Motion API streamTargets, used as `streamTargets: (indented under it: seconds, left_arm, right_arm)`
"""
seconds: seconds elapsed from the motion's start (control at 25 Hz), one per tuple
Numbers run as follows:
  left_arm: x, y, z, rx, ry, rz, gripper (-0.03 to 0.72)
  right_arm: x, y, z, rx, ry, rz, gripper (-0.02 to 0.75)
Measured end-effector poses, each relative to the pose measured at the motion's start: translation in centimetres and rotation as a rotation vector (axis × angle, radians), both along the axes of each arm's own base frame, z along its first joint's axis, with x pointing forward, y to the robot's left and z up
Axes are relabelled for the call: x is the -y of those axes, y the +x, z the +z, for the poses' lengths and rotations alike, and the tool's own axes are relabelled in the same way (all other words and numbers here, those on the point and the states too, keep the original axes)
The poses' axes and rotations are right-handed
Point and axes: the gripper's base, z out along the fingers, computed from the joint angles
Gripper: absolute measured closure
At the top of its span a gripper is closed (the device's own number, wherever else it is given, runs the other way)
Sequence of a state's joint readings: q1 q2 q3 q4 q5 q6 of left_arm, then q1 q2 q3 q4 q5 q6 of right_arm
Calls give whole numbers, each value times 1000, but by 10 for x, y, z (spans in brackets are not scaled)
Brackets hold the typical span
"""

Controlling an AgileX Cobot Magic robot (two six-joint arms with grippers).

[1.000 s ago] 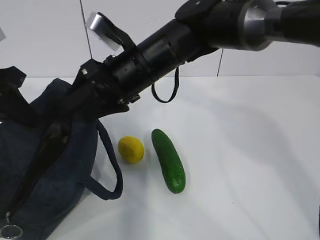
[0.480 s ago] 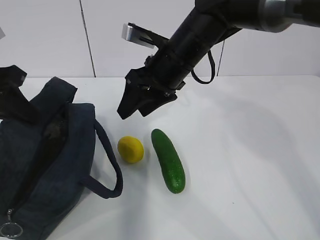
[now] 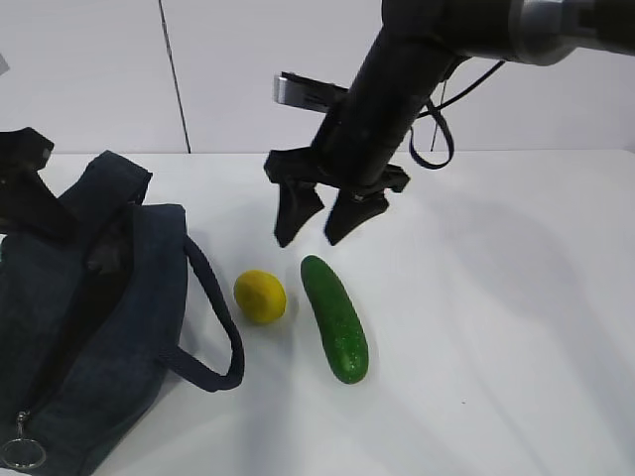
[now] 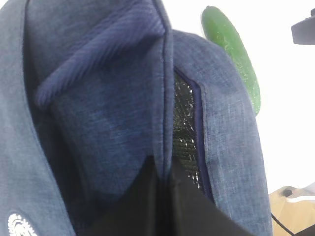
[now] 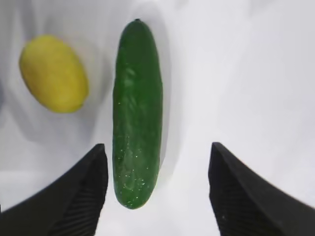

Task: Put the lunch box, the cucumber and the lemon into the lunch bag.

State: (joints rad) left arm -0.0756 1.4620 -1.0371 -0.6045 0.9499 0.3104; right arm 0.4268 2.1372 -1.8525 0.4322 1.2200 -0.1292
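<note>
The dark green cucumber (image 3: 335, 319) is shorter than the lunch bag's gaping opening (image 3: 91, 297), so I expect the cucumber to come to rest lengthwise below the lunch bag's rim when I lower it in.
The dark navy lunch bag (image 3: 94, 327) lies at the left with its mouth agape. My left gripper (image 4: 162, 172) is shut on the fabric edge of the bag (image 4: 108, 113), beside its black lining (image 4: 184, 128). The yellow lemon (image 3: 260, 296) and the dark green cucumber (image 3: 335, 317) lie side by side on the table, right of the bag. My right gripper (image 3: 308, 241) hangs open and empty just above the cucumber's far end. From the right wrist, the cucumber (image 5: 138, 113) lies close to the left finger of that gripper (image 5: 157, 146), the lemon (image 5: 54, 73) further left. The lunch box is out of view.
The bag's loop handle (image 3: 213, 337) lies on the white table (image 3: 496, 327) close to the lemon. A metal ring pull (image 3: 20, 454) sits at the bag's near end. The left arm (image 3: 28, 188) stands over the bag's far end. A white wall closes the back.
My right arm has drawn back out of the bag's mouth and swung right; its open gripper now points down over the cucumber. The left gripper, lemon and cucumber have not moved.
</note>
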Motion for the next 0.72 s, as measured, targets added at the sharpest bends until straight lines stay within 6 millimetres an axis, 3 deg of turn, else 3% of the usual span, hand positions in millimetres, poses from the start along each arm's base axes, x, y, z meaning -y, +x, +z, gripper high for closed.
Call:
streamTargets:
  seconds: [0.12,0.24,0.52,0.72]
  left_arm:
    - [0,0,0,2,0,1,694]
    - [0,0,0,3,0,2,694]
    - [0,1,0,8,1,5,694]
    - [0,1,0,9,1,6,694]
  right_arm:
    - [15,5,-6,28,-182,-110,237]
    - [20,7,-7,38,-234,-160,253]
    - [7,1,-7,38,-243,-152,265]
    - [1,2,-25,12,-283,-158,265]
